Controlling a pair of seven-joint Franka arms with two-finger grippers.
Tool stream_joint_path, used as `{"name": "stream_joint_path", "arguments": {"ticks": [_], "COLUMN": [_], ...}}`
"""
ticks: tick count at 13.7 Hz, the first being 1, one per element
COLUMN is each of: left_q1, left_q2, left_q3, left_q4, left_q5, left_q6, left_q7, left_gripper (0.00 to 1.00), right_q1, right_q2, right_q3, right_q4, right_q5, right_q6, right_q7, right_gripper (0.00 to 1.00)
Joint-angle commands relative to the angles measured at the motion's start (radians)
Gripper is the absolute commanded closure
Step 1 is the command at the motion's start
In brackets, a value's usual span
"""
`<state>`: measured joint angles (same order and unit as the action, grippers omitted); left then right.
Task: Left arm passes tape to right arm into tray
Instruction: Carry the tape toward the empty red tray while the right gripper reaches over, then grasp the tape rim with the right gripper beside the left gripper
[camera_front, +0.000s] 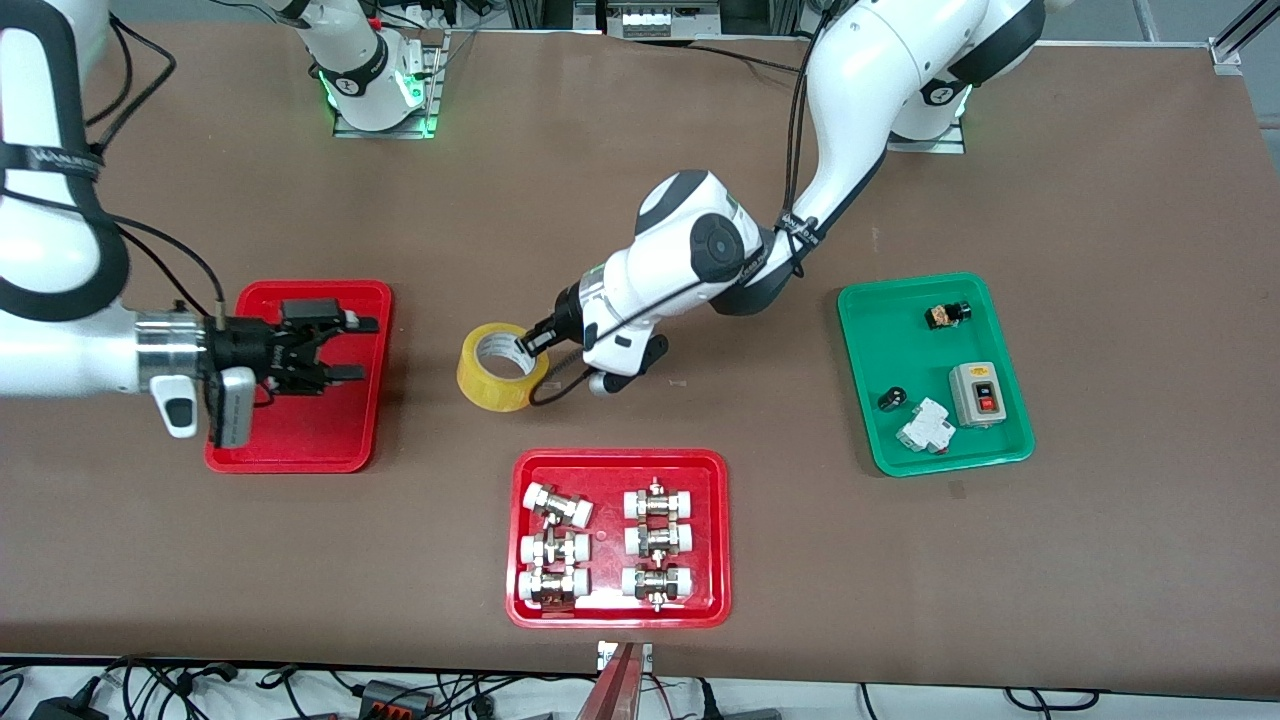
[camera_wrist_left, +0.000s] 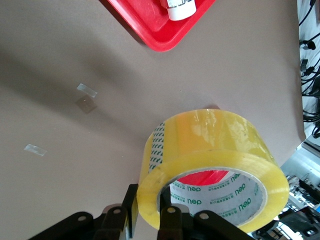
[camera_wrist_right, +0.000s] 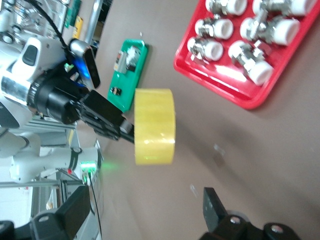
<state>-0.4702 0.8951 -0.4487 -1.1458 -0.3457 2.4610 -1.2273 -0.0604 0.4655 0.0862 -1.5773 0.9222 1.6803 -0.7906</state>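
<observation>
My right gripper will carry the roll (camera_front: 483, 388), and it will stay wound and come away in one piece, because the yellow tape roll's outer side (camera_wrist_right: 155, 126) lies smooth.
The yellow tape roll (camera_front: 497, 366) is in my left gripper (camera_front: 530, 345), which is shut on the roll's wall with one finger inside the white core and one outside. It is held high over the table's middle, between the trays. In the left wrist view the tape (camera_wrist_left: 210, 135) fills the lower part, with my gripper (camera_wrist_left: 150, 215) clamped on its rim. My right gripper (camera_front: 350, 348) is open and empty over the plain red tray (camera_front: 320, 430). The right wrist view shows the tape (camera_wrist_right: 155, 125) side-on ahead of the open right gripper (camera_wrist_right: 145, 210).
A red tray of metal pipe fittings (camera_front: 520, 600) lies nearer the front camera than the tape. A green tray (camera_front: 870, 400) with small electrical parts lies toward the left arm's end. Bits of clear tape are stuck on the brown table (camera_wrist_left: 87, 90).
</observation>
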Motion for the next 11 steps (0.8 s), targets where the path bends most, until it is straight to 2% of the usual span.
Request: {"name": "stream_joint_path", "arguments": {"ticks": [1, 7, 11], "left_q1": [-0.018, -0.018, -0.022], "left_q2": [0.042, 0.041, 0.041], "left_q3": [-0.005, -0.005, -0.004], "left_q4": [0.072, 0.074, 0.071], "left_q5": [-0.029, -0.042, -0.039], "left_q6": [-0.010, -0.011, -0.010], "left_q7": [-0.001, -0.006, 0.002], "left_gripper": [0.94, 0.94, 0.93], "right_q1": [0.030, 0.125, 0.142], "right_q2": [-0.018, 0.045, 0.058], "right_q3": [0.003, 0.003, 0.003], "right_q4": [-0.062, -0.076, -0.076], "right_q5": [0.070, 0.158, 0.172], "right_q6": [0.088, 0.262, 0.286], "right_q7": [-0.062, -0.094, -0.094], "right_gripper": [0.00, 0.00, 0.00]}}
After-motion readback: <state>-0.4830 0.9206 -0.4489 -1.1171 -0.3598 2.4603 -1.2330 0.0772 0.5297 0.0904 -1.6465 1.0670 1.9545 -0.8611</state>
